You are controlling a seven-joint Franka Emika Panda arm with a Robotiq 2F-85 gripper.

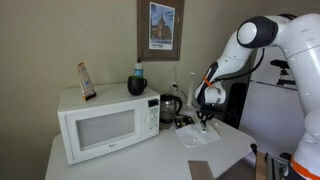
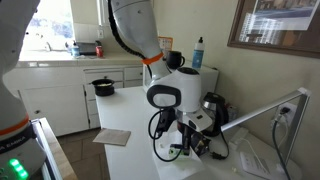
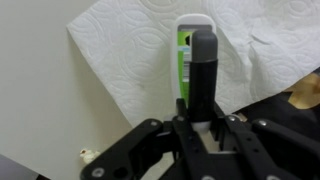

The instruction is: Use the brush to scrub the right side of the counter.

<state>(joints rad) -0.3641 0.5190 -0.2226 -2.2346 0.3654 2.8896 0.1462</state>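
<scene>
The brush in my gripper is over the paper towel (image 3: 132, 52), so next I move it clear of the towel and scrub the open counter (image 3: 72, 128) by the white crumb.
In the wrist view the brush (image 3: 190, 45) is a short pale piece with a green stripe and a dark grey handle. It is held above a white paper towel (image 3: 120, 50) on the white counter (image 3: 40, 90). My gripper (image 3: 200, 118) points down with its fingers closed on the dark handle. In both exterior views the gripper (image 1: 205, 118) (image 2: 190, 148) is low over the counter (image 1: 215, 150) (image 2: 130, 115), beside the kettle. The brush itself is a small white and green piece under the gripper there.
A white microwave (image 1: 105, 125) stands on the counter with a dark mug (image 1: 137, 80) on top, and a kettle (image 1: 170, 105) next to it. A small flat piece of brown paper (image 1: 200, 170) (image 2: 112, 136) lies near the counter's edge. A dark pot (image 2: 102, 87) sits on the white counter.
</scene>
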